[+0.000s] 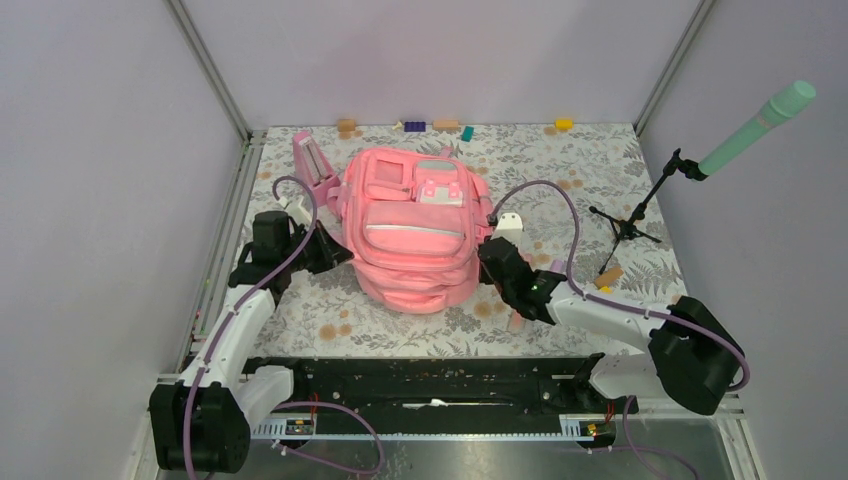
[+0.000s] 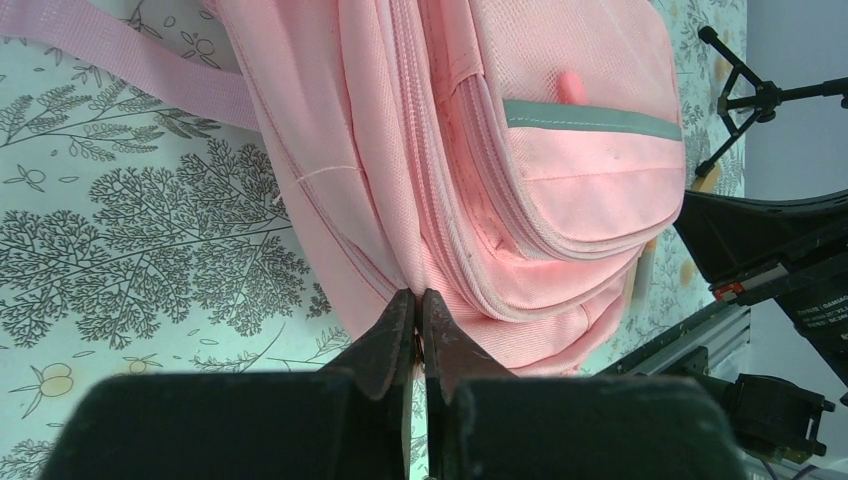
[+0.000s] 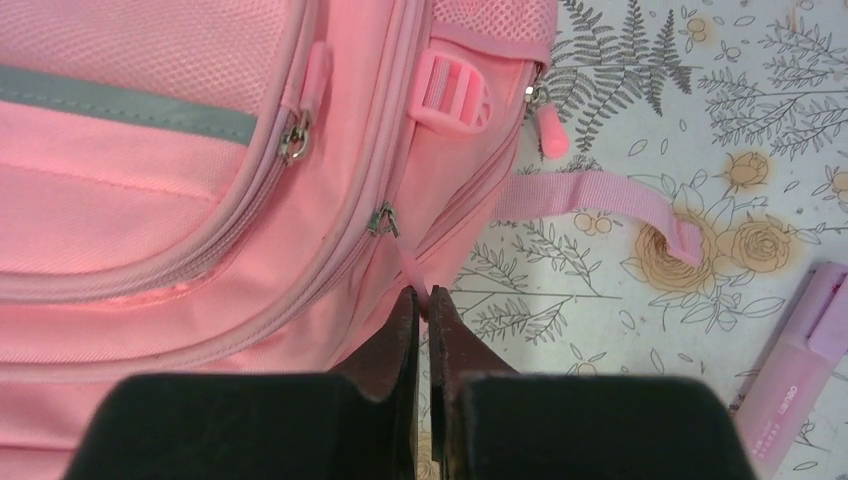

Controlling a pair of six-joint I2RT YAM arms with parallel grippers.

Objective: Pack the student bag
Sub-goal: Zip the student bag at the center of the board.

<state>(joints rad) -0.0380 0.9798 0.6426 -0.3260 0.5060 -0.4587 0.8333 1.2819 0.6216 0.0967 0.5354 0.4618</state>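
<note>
My right gripper should keep pulling the zip pull until its slider gets to the mesh pocket (image 3: 500, 22) and then let go, because my left gripper is holding the zip seam (image 2: 404, 268).
The pink student bag (image 1: 412, 232) lies front-up in the middle of the floral table, zips shut. My left gripper (image 1: 333, 252) is shut on the bag's left side, pinching the fabric at the zip seam (image 2: 420, 296). My right gripper (image 1: 487, 262) is at the bag's right side, shut on a thin pink zip pull (image 3: 410, 268) that hangs from a metal slider (image 3: 383, 220). The bag fills the left wrist view (image 2: 520, 150) and the left of the right wrist view (image 3: 200, 150).
A pink triangular stand (image 1: 312, 160) is at the bag's back left. A pink highlighter (image 3: 795, 380) lies right of the right gripper. A small tripod (image 1: 628, 222) holds a green microphone (image 1: 760, 126) at right. Small blocks (image 1: 447, 125) line the back edge.
</note>
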